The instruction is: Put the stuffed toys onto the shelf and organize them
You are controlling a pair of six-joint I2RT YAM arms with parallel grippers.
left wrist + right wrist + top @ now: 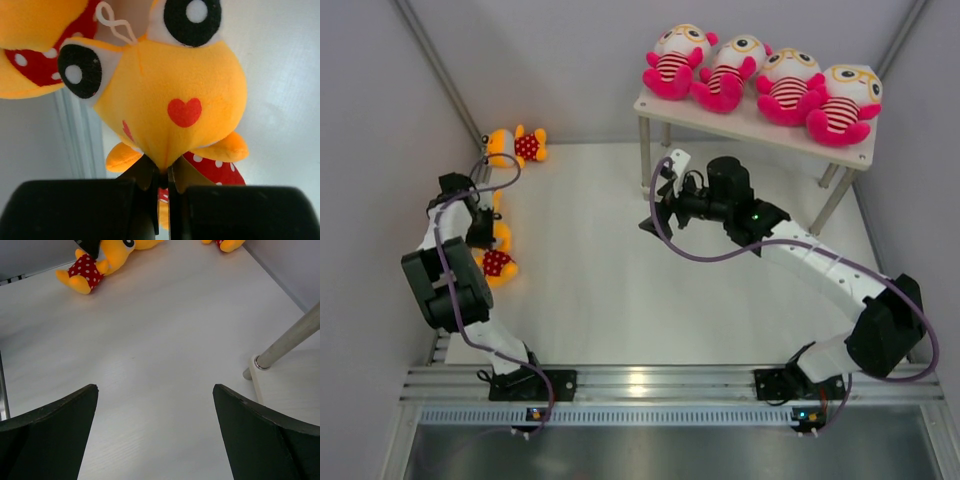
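Observation:
My left gripper is holding the orange toy [502,236] far from the shelf, so next my right gripper grabs its dotted body [496,263] and puts the toy on the lower board.
Four pink stuffed toys [728,72] with striped bodies lie in a row on the shelf's [661,107] top board. An orange-yellow stuffed toy [175,95] with a red dotted body lies at the table's left edge [498,262]. My left gripper [163,172] is shut on the fabric at the bottom of its head, also seen from above [485,235]. A second orange toy [30,60] lies right beside it. Another orange toy [517,147] lies at the far left corner. My right gripper [155,387] hangs open over bare table, in front of the shelf [655,222].
Grey walls close in the left, back and right sides. A metal shelf leg [290,337] stands just behind my right gripper, with a pale board [280,390] at its foot. The left arm crowds the left wall.

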